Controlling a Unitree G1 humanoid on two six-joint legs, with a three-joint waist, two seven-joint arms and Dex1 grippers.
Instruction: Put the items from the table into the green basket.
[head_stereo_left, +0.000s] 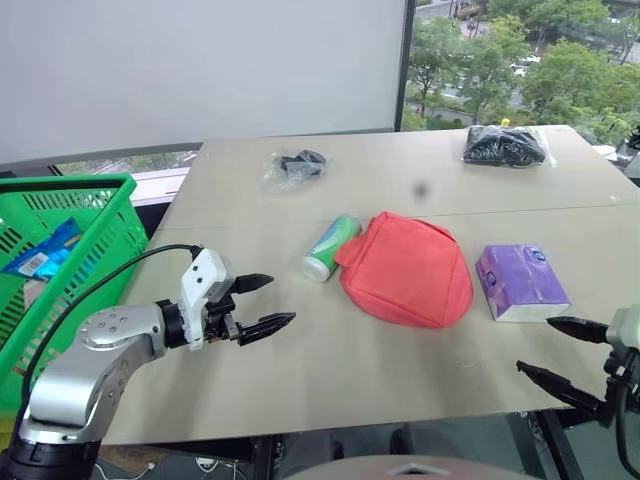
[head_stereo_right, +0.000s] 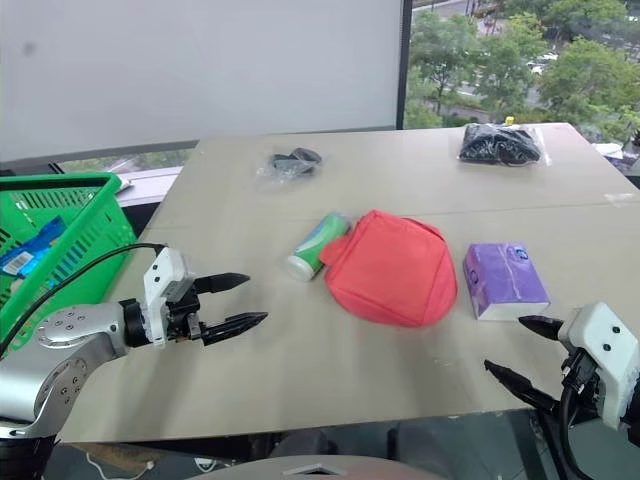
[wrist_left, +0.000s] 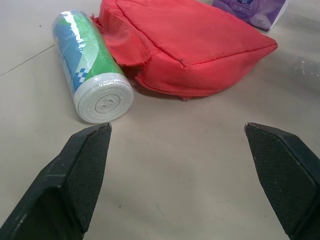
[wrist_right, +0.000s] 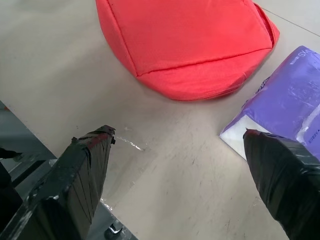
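Observation:
I expect the red pouch to squeeze into a narrow fold around the seam at its edge when I lift it, because slack, wrinkled cloth shows there.
On the pale table a white-and-green roll lies on its side against a red pouch. To the pouch's right sits a purple tissue pack. Two clear bags of black things rest at the far side, one left of centre and one at the back right. My left gripper hovers open above the table, left of the roll, with nothing between its fingers. At the table's near right edge my right gripper is open too, just short of the tissue pack. The green basket stands off the table's left side.
A blue packet lies inside the basket. A seam runs across the table behind the pouch. A window with trees outside is beyond the far edge. Bare tabletop lies between the two grippers.

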